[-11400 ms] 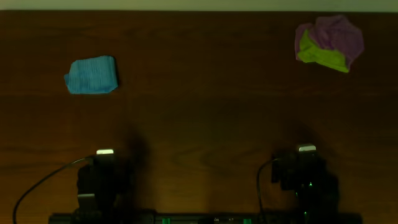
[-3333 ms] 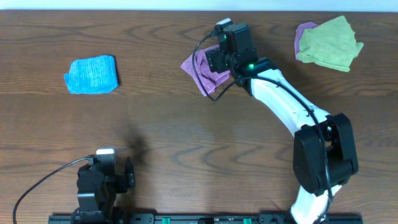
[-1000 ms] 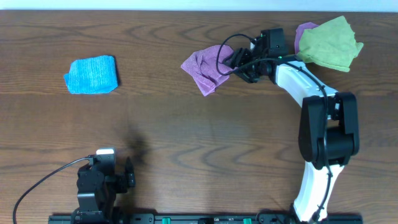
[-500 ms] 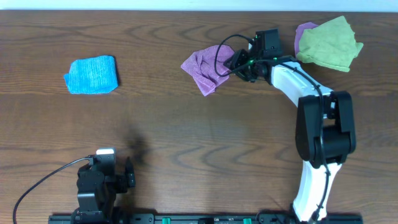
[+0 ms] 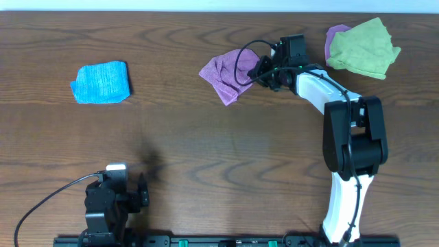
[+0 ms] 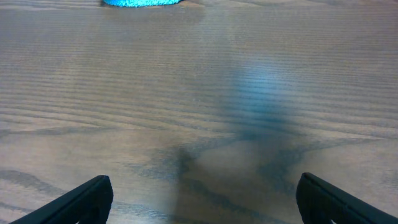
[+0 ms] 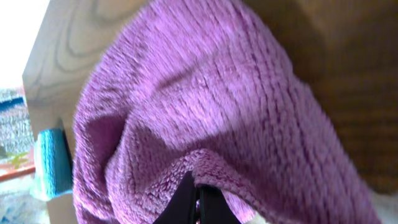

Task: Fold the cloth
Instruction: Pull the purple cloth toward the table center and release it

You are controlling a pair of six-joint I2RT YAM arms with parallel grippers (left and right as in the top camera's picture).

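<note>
The purple cloth lies bunched [image 5: 225,73] next to its pinched hem. Next, my right gripper pulls the purple cloth's hem toward the green cloth [image 5: 362,49] to spread the purple cloth out before folding.
A crumpled purple cloth [image 5: 223,74] lies at the back middle of the table. My right gripper [image 5: 259,70] reaches in low from the right and is shut on the cloth's right edge. The right wrist view is filled by the purple cloth [image 7: 205,112], and a fold of its hem sits pinched at the tips of the right gripper [image 7: 199,202], whose dark fingers are pressed together. My left gripper [image 6: 205,190] rests near the front left of the table, open wide, with only bare wood between its fingers [image 6: 87,196].
A folded blue cloth [image 5: 101,82] lies at the back left, its edge just visible at the top of the left wrist view as the blue cloth [image 6: 143,2]. A green cloth [image 5: 363,48] on top of another purple one [image 5: 335,34] sits at the back right corner.
The right gripper has moved far from the front right to the purple cloth's right edge and closed on it. The left arm has not moved.
</note>
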